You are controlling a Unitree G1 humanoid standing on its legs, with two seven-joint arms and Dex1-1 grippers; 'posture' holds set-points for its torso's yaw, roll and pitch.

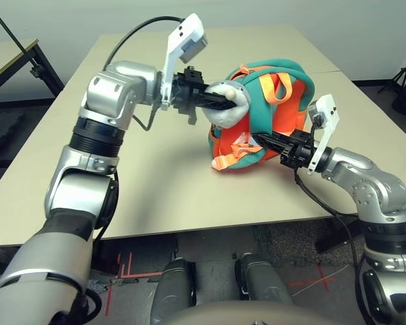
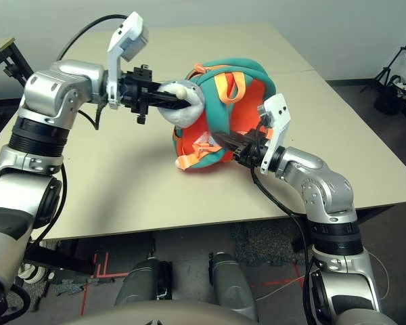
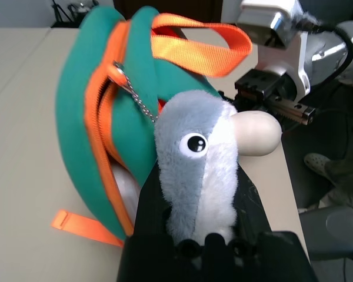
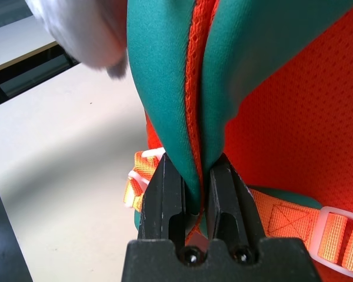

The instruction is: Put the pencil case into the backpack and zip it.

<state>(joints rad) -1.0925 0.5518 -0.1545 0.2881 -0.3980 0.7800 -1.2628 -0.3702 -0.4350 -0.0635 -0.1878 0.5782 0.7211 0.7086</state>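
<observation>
The chain [image 3: 140, 102] lies at a slant over the teal fabric, away from the gap in the zip, so the robot's left gripper should swing the plush charm back and pull down along the gap.
The teal and orange backpack [image 1: 277, 101] stands on the table between my two arms. My left gripper [image 1: 223, 103] is shut on its grey-white plush bird charm [image 3: 194, 170], which a small chain links to the zip pull [image 3: 120, 73]. The zip gapes along the orange edging. A pale surface [image 3: 125, 188] shows inside the gap; it may be the pencil case, but I cannot tell. From the right side, my right gripper [image 4: 195, 176] is shut on a fold of the backpack's teal fabric, low down near the orange straps [image 1: 233, 152].
The backpack rests on a beige table [image 1: 155, 183], whose front edge is close to me. Another table [image 1: 7, 57] stands at the far left. A dark tripod [image 1: 402, 74] stands off the table's right side.
</observation>
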